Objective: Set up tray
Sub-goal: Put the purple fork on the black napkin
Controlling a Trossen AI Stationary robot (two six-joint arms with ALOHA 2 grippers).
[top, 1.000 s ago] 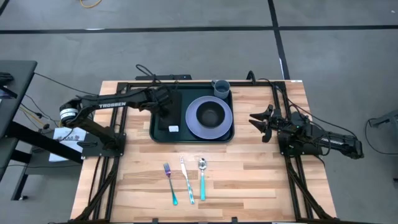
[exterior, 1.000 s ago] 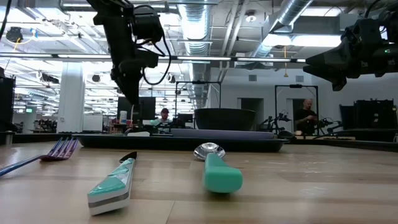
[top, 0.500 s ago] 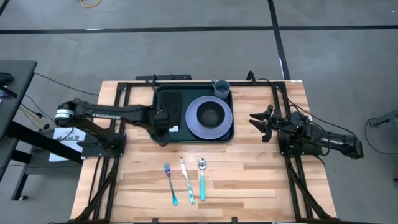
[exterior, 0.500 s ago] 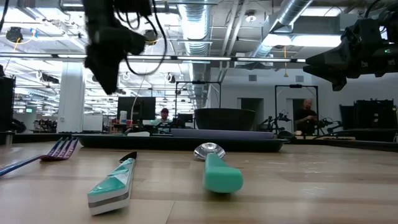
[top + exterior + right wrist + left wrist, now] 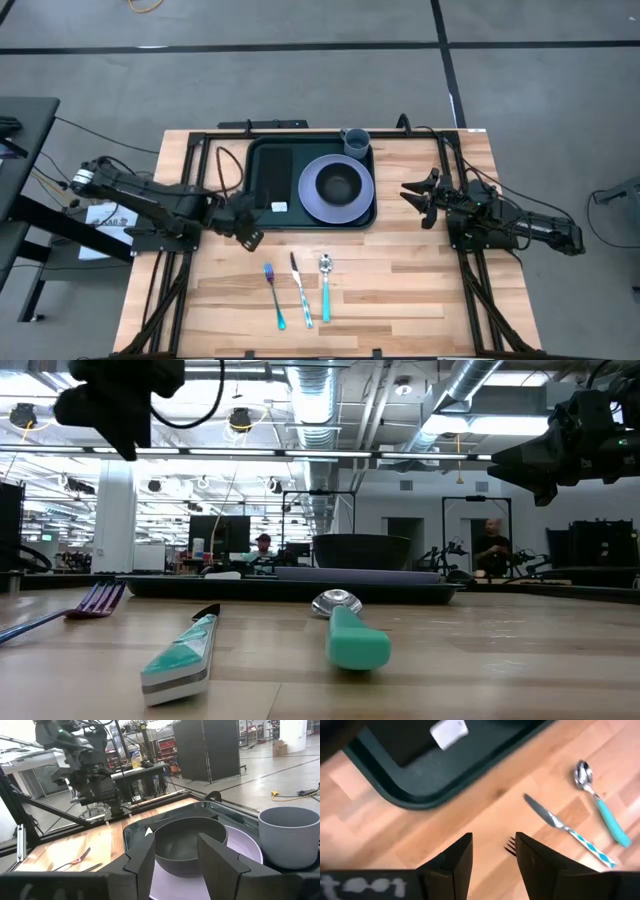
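My left gripper should keep going toward the fork's neck (image 5: 272, 284) until its open fingers are on both sides of it and close, because the fork's handle (image 5: 277, 305) is clear of the knife.
The dark green tray (image 5: 258, 214) lies on the far half of the table, its near left corner (image 5: 405, 795) showing in the left wrist view. In it rest a purple plate (image 5: 312, 200) carrying a dark bowl (image 5: 338, 184), a grey cup (image 5: 356, 142) and a flat black rectangle (image 5: 270, 175) with a white label (image 5: 449, 730). My left gripper (image 5: 250, 237) hovers open over bare wood just off the tray's near left corner, above the fork's tines (image 5: 510, 845). My right gripper (image 5: 418, 194) waits open, right of the tray.
A fork (image 5: 273, 295), a knife (image 5: 299, 288) and a teal-handled spoon (image 5: 325, 285) lie side by side on the wood near the table's near edge. Black frame rails run along both table sides. People sit in the room behind (image 5: 263, 545).
My left gripper has drawn back from over the black rectangle in the tray's left part, moving toward the table's near and left edges until it is off the tray and over the wood. The tray and its contents have stayed put.
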